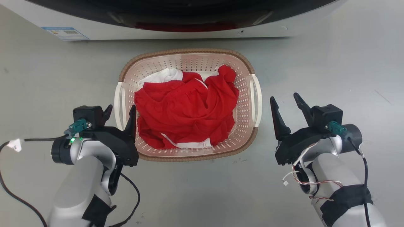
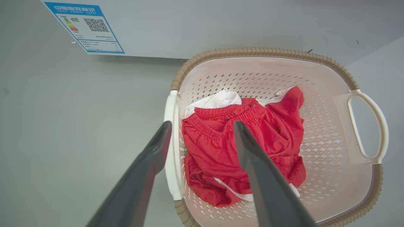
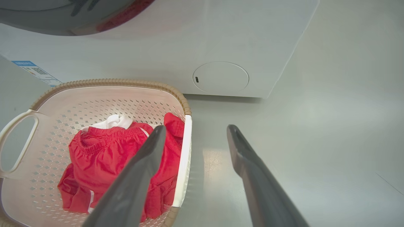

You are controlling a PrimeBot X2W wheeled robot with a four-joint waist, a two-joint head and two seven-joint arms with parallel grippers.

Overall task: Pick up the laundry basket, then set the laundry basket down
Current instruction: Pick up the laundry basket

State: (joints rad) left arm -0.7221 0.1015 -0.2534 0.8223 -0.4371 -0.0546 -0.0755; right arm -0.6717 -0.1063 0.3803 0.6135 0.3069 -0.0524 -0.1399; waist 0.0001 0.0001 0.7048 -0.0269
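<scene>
I expect the white handle (image 1: 118,102) to stay in line with the brown rim (image 1: 122,77) when I lift the laundry basket, because the white handle continues straight on from the rim.
The laundry basket (image 1: 186,51) sits on the grey floor, pale pink with a brown rim, holding red and white clothes (image 1: 186,110). My left gripper (image 1: 121,109) is open and straddles the basket's white left handle (image 1: 118,104). In the left wrist view the left gripper (image 2: 202,126) has one finger outside that handle (image 2: 172,107) and one over the clothes. My right gripper (image 1: 284,97) is open, just right of the right handle (image 1: 257,101) and apart from it. In the right wrist view the right gripper (image 3: 196,129) frames this handle (image 3: 187,138) between its fingers.
A white washing machine (image 1: 189,30) with a dark door stands right behind the basket, a blue label (image 1: 66,33) on its left front. Bare grey floor (image 1: 347,78) lies on both sides and in front. Black cables (image 1: 9,189) trail from my left arm.
</scene>
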